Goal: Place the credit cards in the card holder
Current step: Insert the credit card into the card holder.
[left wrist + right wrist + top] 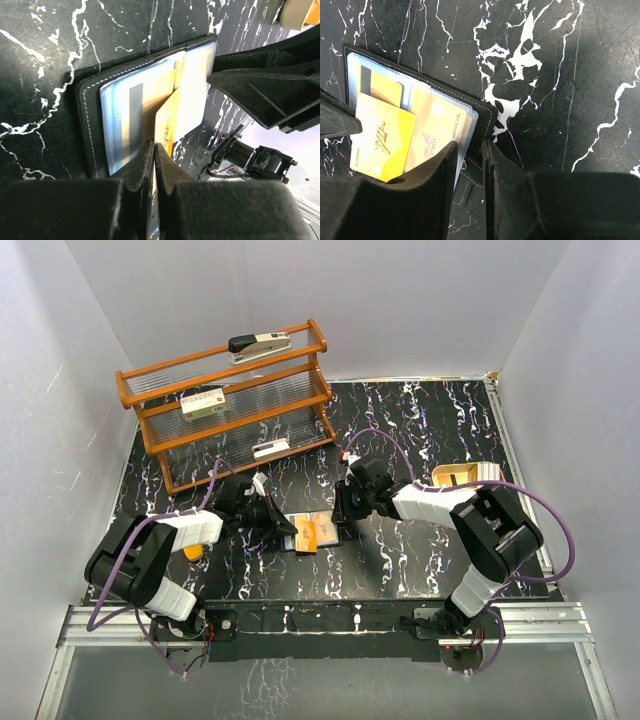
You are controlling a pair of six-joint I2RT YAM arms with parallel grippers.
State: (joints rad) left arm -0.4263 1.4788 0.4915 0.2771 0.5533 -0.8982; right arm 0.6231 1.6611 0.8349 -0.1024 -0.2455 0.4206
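Observation:
My left gripper should push the card's near edge inward next until the card is inside, then let go, because the orange card's far end [387, 108] is over the open card holder [406, 95].
The black card holder [322, 516] lies open mid-table, its bluish-grey lining [117, 122] facing up. My left gripper [154, 147] is shut on the near edge of an orange credit card [169, 117], which slants over the open holder [87, 125]. In the right wrist view that loose card [382, 142] overlaps the pockets. Two more orange cards [437, 127] sit inside clear sleeves. My right gripper [470, 147] stands over the holder's right edge [487, 117] with a narrow gap between its fingers. Nothing is visibly pinched there. No dark card shows.
A wooden rack [146, 428] stands at the back left with a stapler [260, 344] on top and small boxes on its shelves. A tan tray [465, 475] sits at the right. A small orange block [193, 552] lies by the left arm.

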